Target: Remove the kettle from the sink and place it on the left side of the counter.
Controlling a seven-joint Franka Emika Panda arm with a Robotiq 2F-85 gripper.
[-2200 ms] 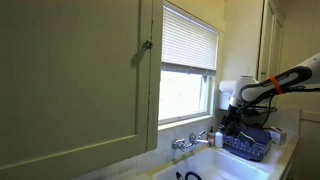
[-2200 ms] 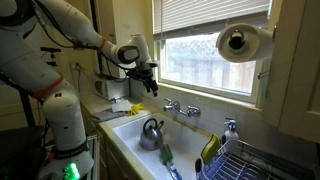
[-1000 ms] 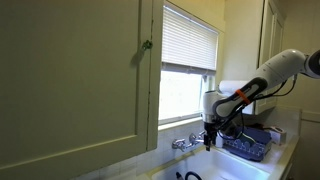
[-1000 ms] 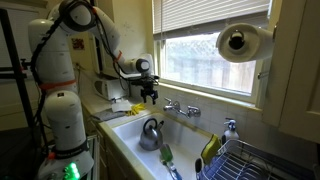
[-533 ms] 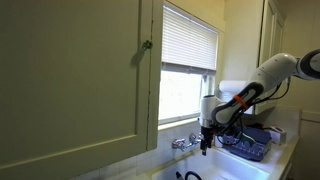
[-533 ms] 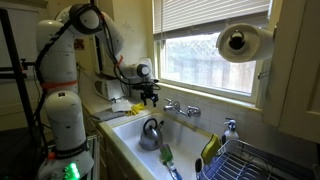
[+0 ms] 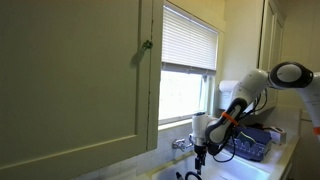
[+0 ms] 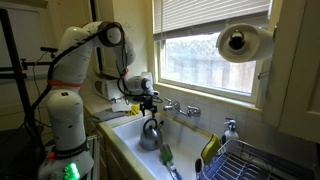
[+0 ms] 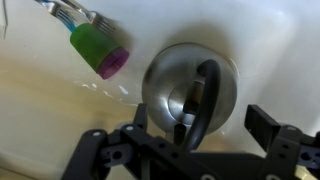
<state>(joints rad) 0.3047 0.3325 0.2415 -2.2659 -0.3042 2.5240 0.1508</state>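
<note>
My gripper should keep going down, as my open fingers line up across the narrow width of the kettle's black handle (image 9: 206, 104), until they are on both sides of the arch (image 8: 151, 124). Then it should close.
The kettle (image 8: 150, 134) is a small steel pot with a black arched handle. It stands in the white sink (image 8: 123, 131), left of the chrome tap (image 8: 181, 108). My gripper (image 8: 149, 108) hangs open just above it. In the wrist view the kettle's steel dome (image 9: 172, 85) lies right below, and the open gripper (image 9: 200, 121) has one finger on each side of the black handle (image 9: 205, 88) without closing on it. In an exterior view only the handle loop (image 7: 188, 176) shows under the gripper (image 7: 198, 156). The counter (image 8: 108, 116) is a pale strip left of the sink.
A green cup (image 9: 98, 48) with a purple inside lies in the sink beside the kettle. A blue wire dish basket (image 7: 248, 144) stands beside the sink. A paper towel roll (image 8: 240, 42) hangs above. A yellow item (image 8: 135, 108) lies on the counter strip.
The arm has swung from beside the window down toward the sink. The gripper has dropped to just above the kettle's handle. The kettle has not moved.
</note>
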